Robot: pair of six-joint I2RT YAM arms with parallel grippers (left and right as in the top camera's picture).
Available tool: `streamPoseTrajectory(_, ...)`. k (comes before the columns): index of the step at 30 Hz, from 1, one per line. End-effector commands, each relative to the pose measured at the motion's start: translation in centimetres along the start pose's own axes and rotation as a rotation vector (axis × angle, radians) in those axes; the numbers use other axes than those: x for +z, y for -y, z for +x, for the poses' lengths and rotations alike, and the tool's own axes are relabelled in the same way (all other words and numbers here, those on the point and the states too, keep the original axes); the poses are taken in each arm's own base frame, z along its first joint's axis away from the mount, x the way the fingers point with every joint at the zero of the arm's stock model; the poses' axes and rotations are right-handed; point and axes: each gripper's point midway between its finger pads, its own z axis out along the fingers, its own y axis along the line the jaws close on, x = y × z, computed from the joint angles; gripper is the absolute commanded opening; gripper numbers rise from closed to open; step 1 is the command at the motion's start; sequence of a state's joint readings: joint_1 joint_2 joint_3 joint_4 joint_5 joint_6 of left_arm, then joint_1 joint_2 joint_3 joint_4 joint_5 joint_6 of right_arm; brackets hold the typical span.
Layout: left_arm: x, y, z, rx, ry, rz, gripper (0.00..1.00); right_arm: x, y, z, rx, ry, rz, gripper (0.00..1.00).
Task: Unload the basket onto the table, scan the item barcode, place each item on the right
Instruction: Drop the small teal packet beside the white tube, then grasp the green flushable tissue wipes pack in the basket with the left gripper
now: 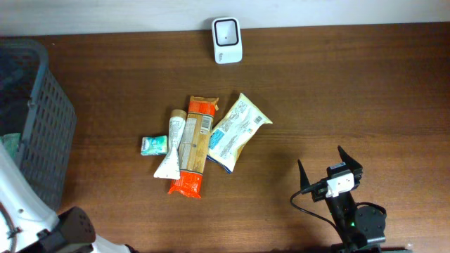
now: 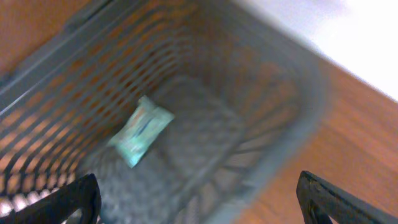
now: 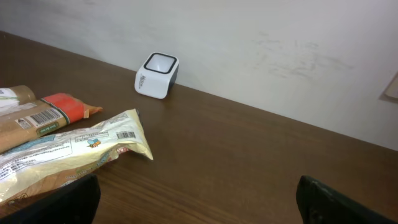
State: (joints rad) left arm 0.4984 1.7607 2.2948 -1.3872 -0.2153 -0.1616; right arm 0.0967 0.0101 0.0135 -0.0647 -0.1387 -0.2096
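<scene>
The teal packet [image 2: 142, 130] is lying uncovered on the bottom of the grey basket. My left gripper should therefore keep going down into the basket until its open fingers are on both sides of the packet [image 1: 10, 143].
Several items lie mid-table: a yellow bag [image 1: 237, 131], a long brown-and-orange packet [image 1: 195, 144], a white tube [image 1: 171, 147] and a small teal packet [image 1: 153, 145]. The white scanner [image 1: 227, 40] stands at the far edge. My right gripper [image 1: 329, 167] is open and empty, low at the front right, apart from the pile. Its wrist view shows the yellow bag [image 3: 68, 152] with a barcode facing up, and the scanner [image 3: 157, 75] behind. My left gripper [image 2: 199, 202] hangs open and empty over the grey basket [image 2: 280, 124], where a teal packet [image 2: 141, 129] lies on the floor.
The grey mesh basket [image 1: 42, 126] stands at the table's left edge. My left arm's white body [image 1: 21, 211] fills the bottom left corner. A pale wall runs behind the scanner.
</scene>
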Motion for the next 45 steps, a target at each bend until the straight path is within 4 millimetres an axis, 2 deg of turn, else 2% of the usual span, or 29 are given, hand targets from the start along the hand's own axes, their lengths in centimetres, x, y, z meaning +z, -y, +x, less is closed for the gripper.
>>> streamPoseTrajectory(1, 5.0, -3.7, 2.7, -0.085, -0.122, -0.091, 0.99, 0.0, 0.2, 0.3, 0.005, -0.006, 0.011, 0.99)
streamPoseTrajectory(6, 11.9, -6.8, 6.4, -0.136, -0.197, -0.154, 0.99, 0.0, 0.2, 0.3, 0.005, -0.006, 0.011, 0.99)
streamPoseTrajectory(10, 16.5, -8.2, 8.8, -0.036, -0.208, -0.164, 0.99, 0.0, 0.2, 0.3, 0.005, -0.006, 0.011, 0.99)
streamPoseTrajectory(13, 19.4, -8.2, 10.4, 0.092, -0.228, -0.153, 0.99, 0.0, 0.2, 0.3, 0.005, -0.006, 0.011, 0.99)
streamPoseTrajectory(19, 23.9, -7.9, 11.1, 0.324, -0.226, -0.128, 0.99, 0.0, 0.2, 0.3, 0.005, -0.006, 0.011, 0.99)
streamPoseTrajectory(24, 26.3, -8.1, 11.0, 0.427, -0.207, -0.126, 0.99, 0.0, 0.2, 0.3, 0.005, -0.006, 0.011, 0.99)
streamPoseTrajectory(30, 29.2, -8.8, 13.0, 0.591, -0.271, -0.103, 0.99, 0.0, 0.2, 0.3, 0.005, -0.006, 0.011, 0.99)
streamPoseTrajectory(33, 29.8, -10.4, 12.9, 0.556, -0.253, -0.106, 0.99, 0.0, 0.2, 0.3, 0.005, -0.006, 0.011, 0.99)
streamPoseTrajectory(37, 30.5, -10.5, 12.8, 0.522, -0.212, -0.023, 1.0, 0.0, 0.2, 0.4, 0.005, -0.007, 0.011, 0.99)
streamPoseTrajectory(39, 31.1, -10.4, 13.5, 0.511, -0.218, 0.009, 0.96, 0.0, 0.2, 0.3, 0.005, -0.006, 0.011, 0.99)
streamPoseTrajectory(45, 33.5, -10.1, 17.5, 0.508, -0.324, 0.051, 0.88, 0.0, 0.2, 0.3, 0.005, -0.006, 0.011, 0.99)
